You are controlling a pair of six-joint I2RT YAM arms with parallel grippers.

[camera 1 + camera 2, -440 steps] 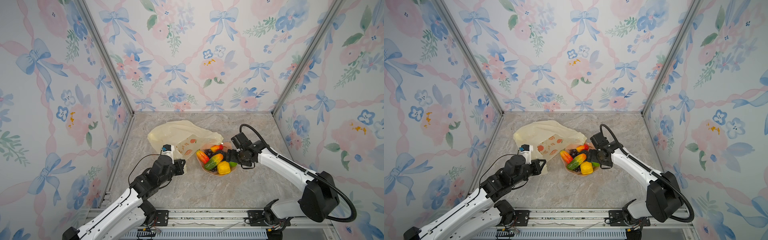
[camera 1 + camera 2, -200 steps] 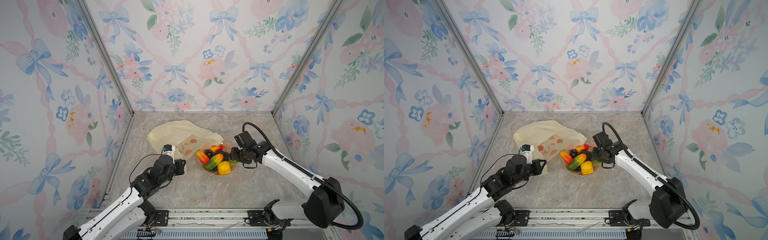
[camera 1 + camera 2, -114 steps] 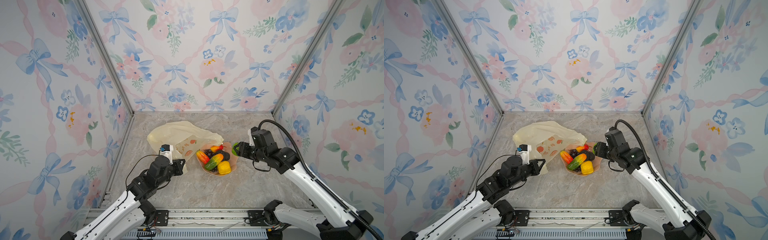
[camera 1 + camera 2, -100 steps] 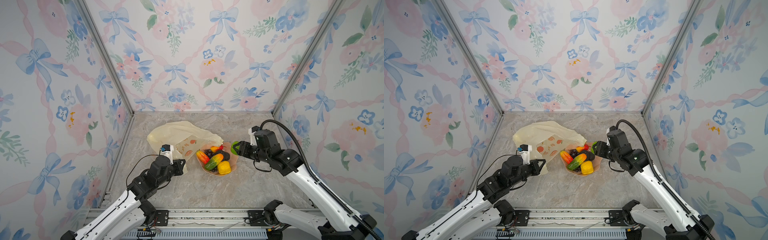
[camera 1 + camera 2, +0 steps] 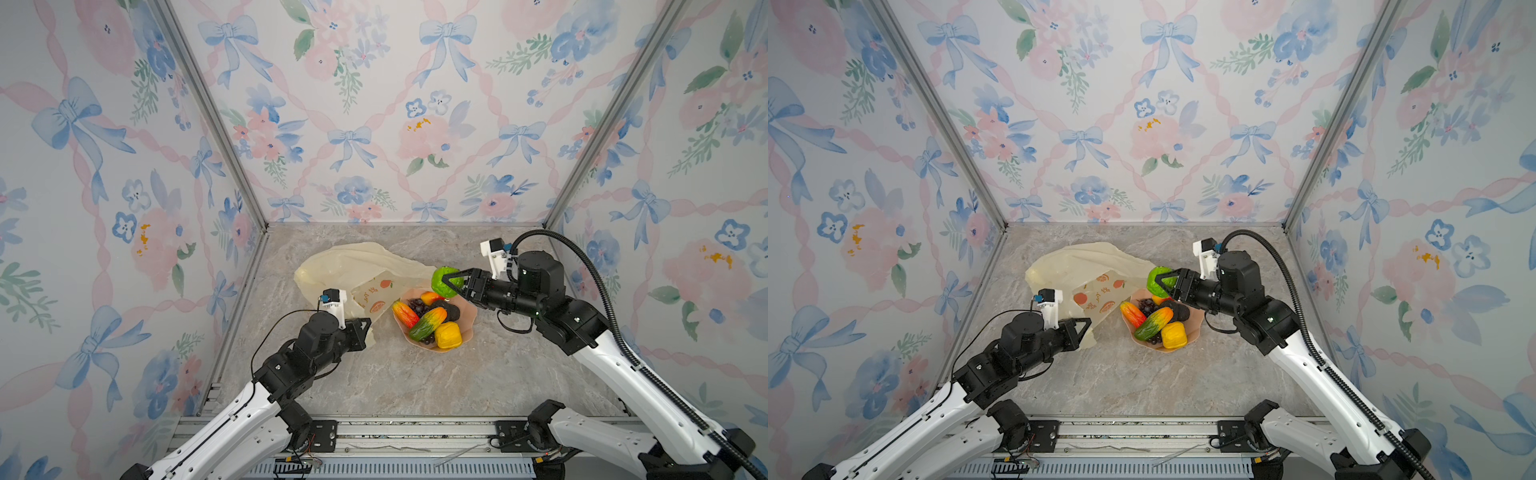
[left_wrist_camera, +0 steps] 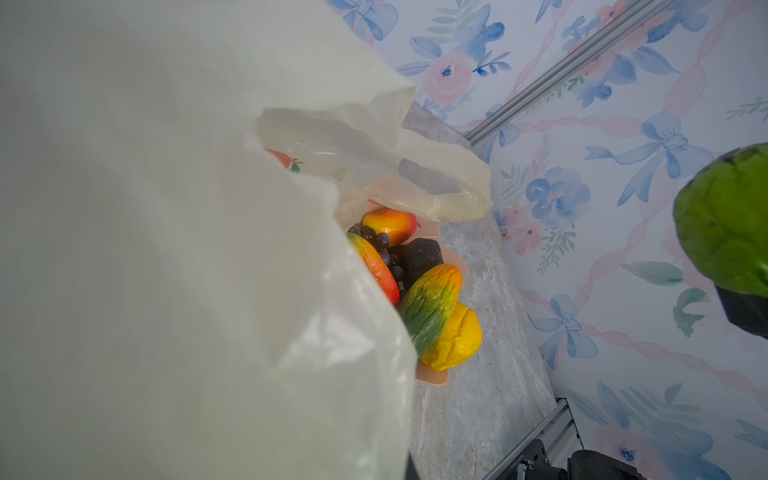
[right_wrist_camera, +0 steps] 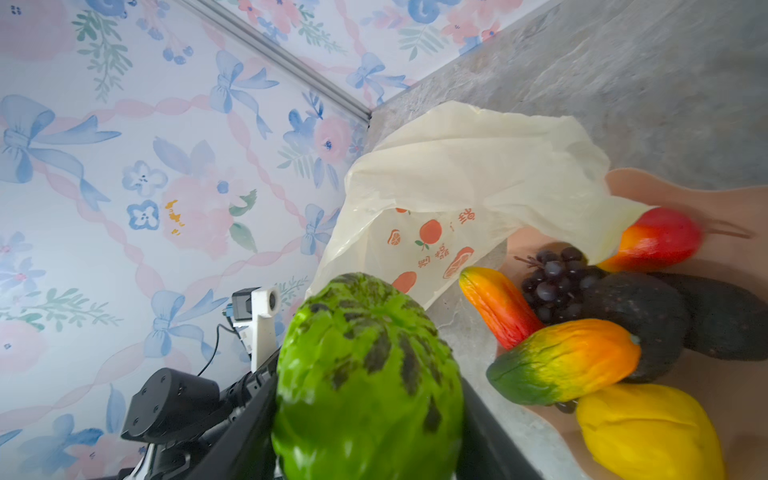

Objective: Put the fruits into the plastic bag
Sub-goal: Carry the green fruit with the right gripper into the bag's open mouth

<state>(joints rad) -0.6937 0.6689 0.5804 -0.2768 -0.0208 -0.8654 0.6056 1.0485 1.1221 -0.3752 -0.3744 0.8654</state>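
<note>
The plastic bag's opening (image 5: 1118,282) is open toward the green lime, so the robot's right gripper should keep moving until the green lime is above the plastic bag's printed side (image 5: 1091,297).
The pale-yellow plastic bag (image 5: 353,266) lies at the back left of the table, printed with orange fruits. My left gripper (image 5: 366,327) is shut on its near edge, and in the left wrist view the film (image 6: 166,249) hides the jaws. Above the far rim of the dish, my right gripper (image 5: 448,283) is shut on the green lime (image 7: 365,365). In the dish lie a yellow lemon (image 5: 448,335), a green-orange piece (image 5: 428,323), a red-yellow mango (image 5: 405,313) and dark grapes (image 5: 417,305).
The wavy pink dish (image 5: 468,319) stands just right of the bag, and a bag handle drapes over its far side. A dark lumpy fruit (image 5: 449,310) also lies in it. Flowered walls close in on three sides, and a metal rail (image 5: 415,432) runs along the front.
My right gripper has risen out of the dish with the green lime and now hangs above the dish's far rim. The left gripper has kept its hold on the bag, barely moving.
</note>
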